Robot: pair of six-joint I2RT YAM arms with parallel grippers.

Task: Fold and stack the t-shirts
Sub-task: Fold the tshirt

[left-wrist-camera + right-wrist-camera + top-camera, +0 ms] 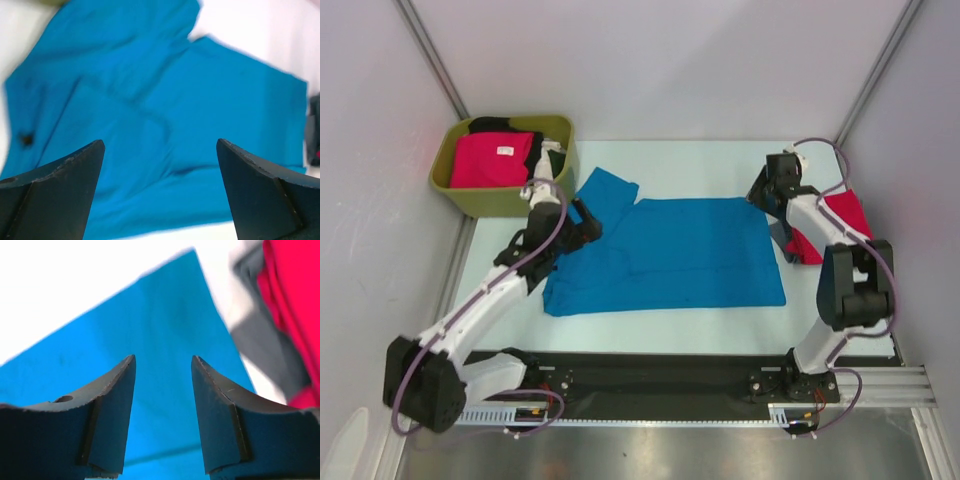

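Observation:
The blue t-shirt lies flat with its near side (pixel 675 265) already folded in, so its far edge (pixel 700 200) will fold over while its near edge stays put when I lift its far corner.
A bright blue t-shirt (pixel 670 255) lies spread on the table, one sleeve (pixel 605 190) sticking out at the far left. It fills the left wrist view (pixel 165 100) and shows in the right wrist view (pixel 135 340). My left gripper (pixel 582 222) is open and empty above the shirt's left part. My right gripper (pixel 765 192) is open and empty above the shirt's far right corner. A red t-shirt (pixel 830 225) lies folded on a dark one at the right, under my right arm, and shows in the right wrist view (pixel 295 305). A crimson-pink t-shirt (pixel 492 160) with a white label lies in the tub.
An olive-green plastic tub (pixel 460 195) stands at the far left corner and also holds black cloth (pixel 490 124). Grey walls enclose the table on three sides. A black rail (pixel 650 375) runs along the near edge.

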